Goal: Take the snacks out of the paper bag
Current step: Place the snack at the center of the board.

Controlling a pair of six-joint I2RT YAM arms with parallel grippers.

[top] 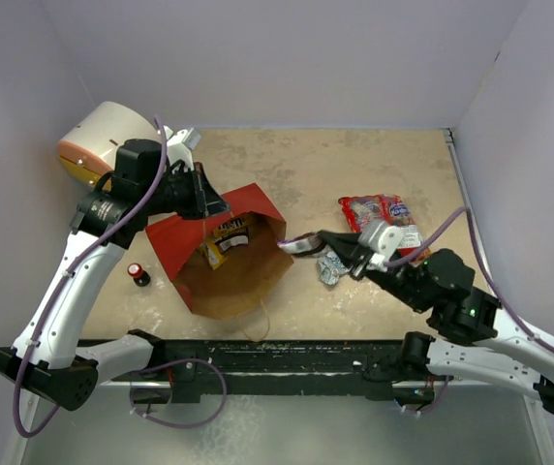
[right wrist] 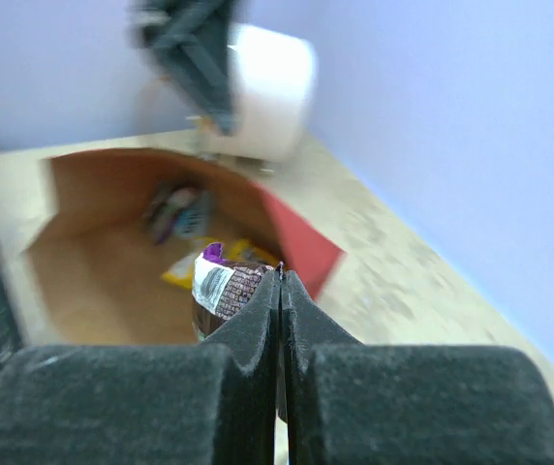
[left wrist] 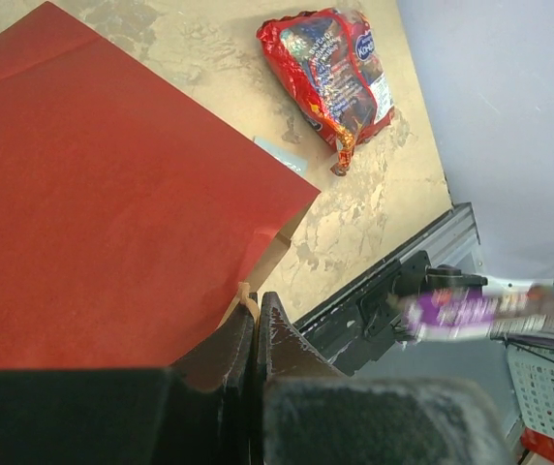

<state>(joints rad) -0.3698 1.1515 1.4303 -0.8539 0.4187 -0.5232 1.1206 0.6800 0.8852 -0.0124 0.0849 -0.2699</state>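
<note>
My right gripper should keep going to the silvery wrapper (top: 329, 270) and let go there, because the dark purple-and-white wrapper (top: 302, 244) is just outside the paper bag's opening.
The paper bag (top: 172, 247) lies on its side, red outside, its brown mouth open toward my right arm. My left gripper (top: 205, 201) is shut on its thin string handle (left wrist: 241, 295) over the red side (left wrist: 93, 194). My right gripper (top: 318, 243) is shut on a dark purple-and-white wrapper (top: 294, 245) just outside the mouth; the right wrist view shows the wrapper (right wrist: 221, 286) at my gripper (right wrist: 281, 278). A yellow packet (top: 213, 255) and a dark packet (top: 233, 232) lie inside the bag. The red-and-clear bag (top: 379, 213) and a silvery wrapper (top: 332, 267) lie on the table.
A white drum with an orange end (top: 103, 143) stands at the back left behind my left arm. A small red-and-black object (top: 138, 274) sits left of the bag. Walls close the table at the back and both sides. The black rail (top: 287, 354) runs along the near edge.
</note>
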